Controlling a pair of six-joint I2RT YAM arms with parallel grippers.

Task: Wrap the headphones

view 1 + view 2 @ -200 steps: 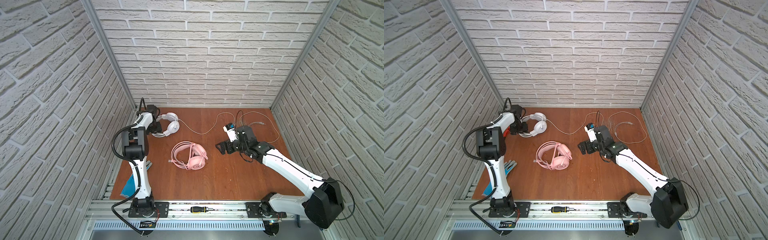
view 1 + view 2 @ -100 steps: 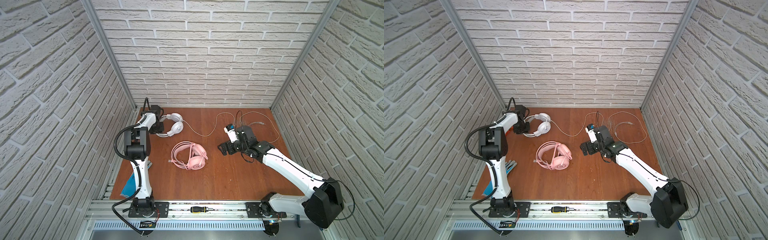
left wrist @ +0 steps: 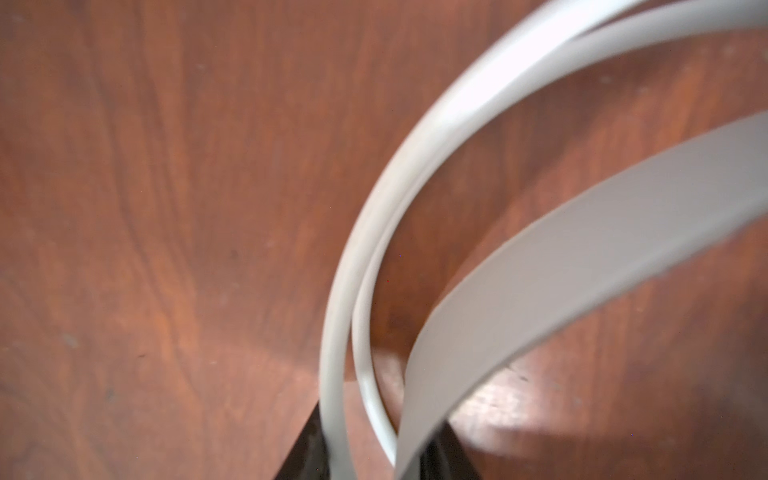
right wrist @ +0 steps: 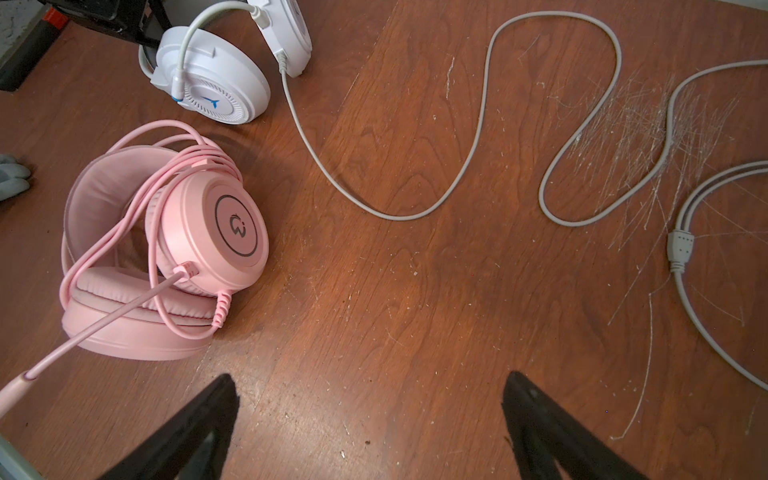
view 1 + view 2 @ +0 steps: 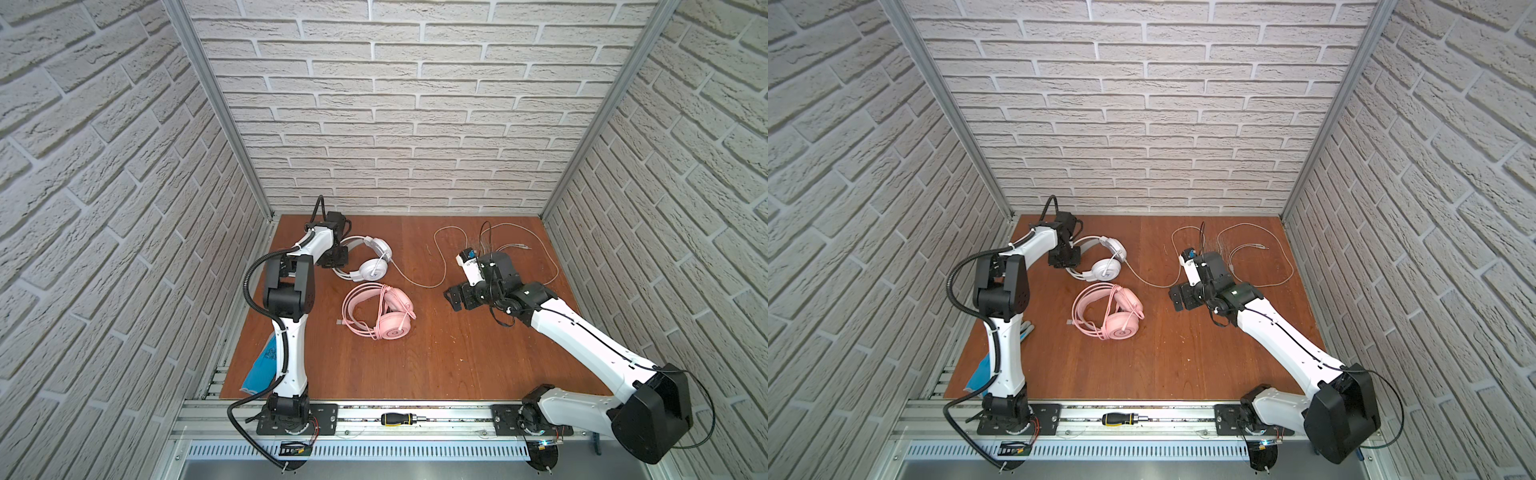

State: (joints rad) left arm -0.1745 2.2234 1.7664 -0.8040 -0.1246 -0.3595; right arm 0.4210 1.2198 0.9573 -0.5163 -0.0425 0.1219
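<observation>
The wires and flat strap are spread apart at the ends of my left gripper's fingers. Next, I open that gripper, move in closer over the headband (image 3: 424,380) and gather them together before I lift.
The white headphones (image 5: 374,268) (image 5: 1106,268) lie at the back left of the wooden table, earcups toward the middle. My left gripper (image 5: 336,259) (image 3: 374,440) is shut on their headband (image 3: 540,257); both thin wires and the flat strap pass between its black fingers. Their white cable (image 5: 419,284) (image 4: 374,208) snakes loose to the back right. The pink headphones (image 5: 382,311) (image 4: 199,232) lie in the middle with their cable looped around them. My right gripper (image 5: 457,297) (image 4: 370,395) hovers open and holds nothing, right of the pink set and near the white cable.
The cable's splitter (image 4: 679,245) and plug ends lie at the back right over scratched wood. A screwdriver (image 5: 399,419) rests on the front rail. A blue glove with grey fingers (image 5: 1027,328) lies at the table's left edge. Brick walls close three sides.
My left gripper has closed on the white headband, and the white headphones have shifted right and a little toward the front. The right arm has hardly moved.
</observation>
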